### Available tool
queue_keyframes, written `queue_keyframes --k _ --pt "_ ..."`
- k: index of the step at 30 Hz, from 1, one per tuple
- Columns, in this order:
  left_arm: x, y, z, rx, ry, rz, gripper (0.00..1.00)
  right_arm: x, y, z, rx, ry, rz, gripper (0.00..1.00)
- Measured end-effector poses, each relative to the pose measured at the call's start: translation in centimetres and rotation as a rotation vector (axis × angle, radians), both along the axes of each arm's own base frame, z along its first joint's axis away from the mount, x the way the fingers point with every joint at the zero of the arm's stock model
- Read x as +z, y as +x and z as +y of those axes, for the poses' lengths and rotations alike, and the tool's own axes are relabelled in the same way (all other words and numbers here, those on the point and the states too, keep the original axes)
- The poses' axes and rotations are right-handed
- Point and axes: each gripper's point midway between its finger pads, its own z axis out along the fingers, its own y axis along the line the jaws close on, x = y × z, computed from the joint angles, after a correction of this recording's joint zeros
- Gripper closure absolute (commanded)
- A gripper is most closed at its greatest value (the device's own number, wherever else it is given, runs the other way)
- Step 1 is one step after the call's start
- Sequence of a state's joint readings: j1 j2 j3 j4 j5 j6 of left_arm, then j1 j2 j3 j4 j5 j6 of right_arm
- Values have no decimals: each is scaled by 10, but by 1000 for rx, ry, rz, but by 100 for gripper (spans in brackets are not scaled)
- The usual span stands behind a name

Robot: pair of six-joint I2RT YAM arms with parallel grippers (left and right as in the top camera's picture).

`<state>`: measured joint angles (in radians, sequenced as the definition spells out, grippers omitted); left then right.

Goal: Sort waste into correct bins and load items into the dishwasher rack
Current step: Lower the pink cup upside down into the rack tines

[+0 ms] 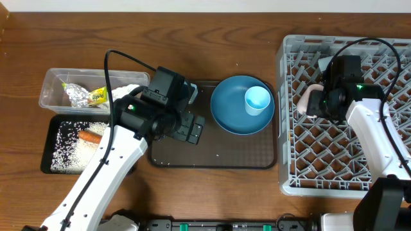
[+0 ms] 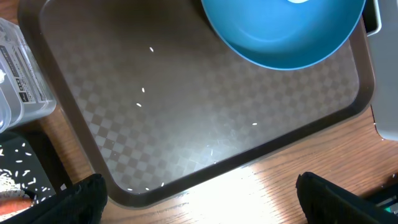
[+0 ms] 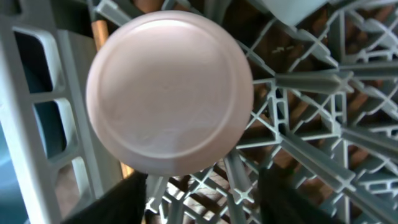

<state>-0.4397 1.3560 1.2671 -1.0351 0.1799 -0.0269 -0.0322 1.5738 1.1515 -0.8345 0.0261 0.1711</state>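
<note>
The pale pink cup (image 1: 304, 103) is leaning crooked on the wires of the rack, so the robot's right gripper should take hold of the cup, lift it and set it back down closer to the rack's side (image 1: 286, 107).
The pale pink cup (image 1: 306, 102) sits upside down, its round base (image 3: 169, 92) facing my right wrist camera, at the left side of the grey dishwasher rack (image 1: 385, 183). My right gripper (image 3: 205, 202) is open just behind it, and the cup lies beyond the fingertips. The blue plate (image 1: 231, 115) holds the light blue cup (image 1: 258, 100) on the brown serving tray (image 1: 218, 157). Over that tray's left part (image 2: 205, 165), my left gripper (image 2: 202, 208) stands wide open and holds nothing. A few rice grains (image 2: 142, 90) lie on the tray.
The clear tub (image 1: 51, 96) at the left holds foil with a yellow-green wrapper (image 1: 87, 96) and white tissue (image 1: 128, 91). In front of it, the black tray (image 1: 46, 151) holds rice and a carrot (image 1: 91, 136). The rack's pegs and lattice (image 3: 311, 124) surround my right gripper.
</note>
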Motion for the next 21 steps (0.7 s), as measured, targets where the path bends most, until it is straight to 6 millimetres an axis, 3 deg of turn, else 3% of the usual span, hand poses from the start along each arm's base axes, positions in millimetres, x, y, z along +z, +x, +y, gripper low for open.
queue_keyframes --k 9,14,21 --pt "0 0 0 0 0 0 0 7 11 0 21 -10 -46 31" --pt "0 0 0 0 0 0 0 26 31 -1 22 -14 -123 22" --pt "0 0 0 0 0 0 0 26 47 -1 28 -17 -175 18"
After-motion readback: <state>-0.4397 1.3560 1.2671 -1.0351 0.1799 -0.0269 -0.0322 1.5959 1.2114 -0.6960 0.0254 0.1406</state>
